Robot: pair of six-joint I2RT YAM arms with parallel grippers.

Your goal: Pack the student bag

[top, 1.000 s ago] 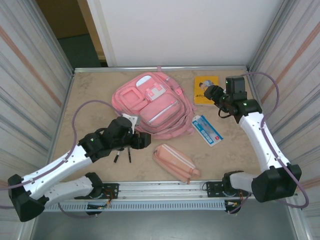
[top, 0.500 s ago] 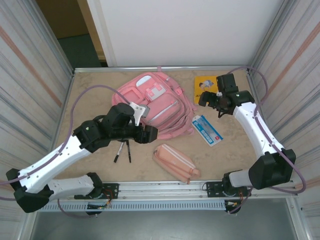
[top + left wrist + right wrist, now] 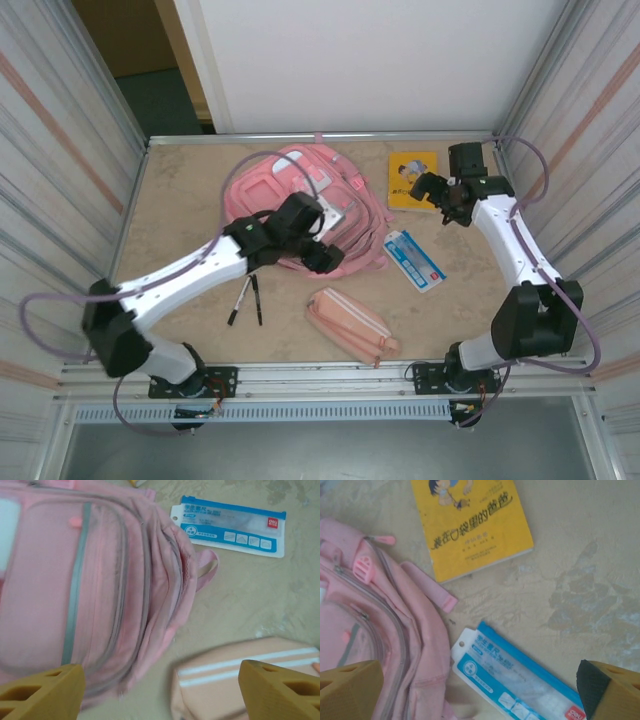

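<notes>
The student bag's front panel [image 3: 102,587] will fold up and bunch when the robot pulls it, because slack wrinkles [image 3: 162,585] run along next to the student bag's curved grey edge.
The student bag [image 3: 262,190] is a big pink backpack lying flat at the back middle of the table; its zipped front also shows under the left wrist [image 3: 100,580] and at the left of the right wrist view [image 3: 370,630]. My left gripper [image 3: 325,258] hovers over the bag's near right corner, open [image 3: 160,695], with nothing between its fingers [image 3: 45,690]. My right gripper [image 3: 422,186] hangs by the yellow book [image 3: 412,178], open [image 3: 480,695] and empty, above the table behind the blue-and-white packet [image 3: 520,680].
The blue-and-white packet [image 3: 415,260] lies right of the bag. A small pink pencil case [image 3: 350,322] with white stripes sits near the front edge [image 3: 240,685]. Two dark pens [image 3: 245,300] lie at front left. Striped curtains enclose the table on both sides.
My left arm has swung back and right, from the pens to the bag's near right corner, and its jaws have widened. My right gripper has opened wider and shifted slightly by the book.
</notes>
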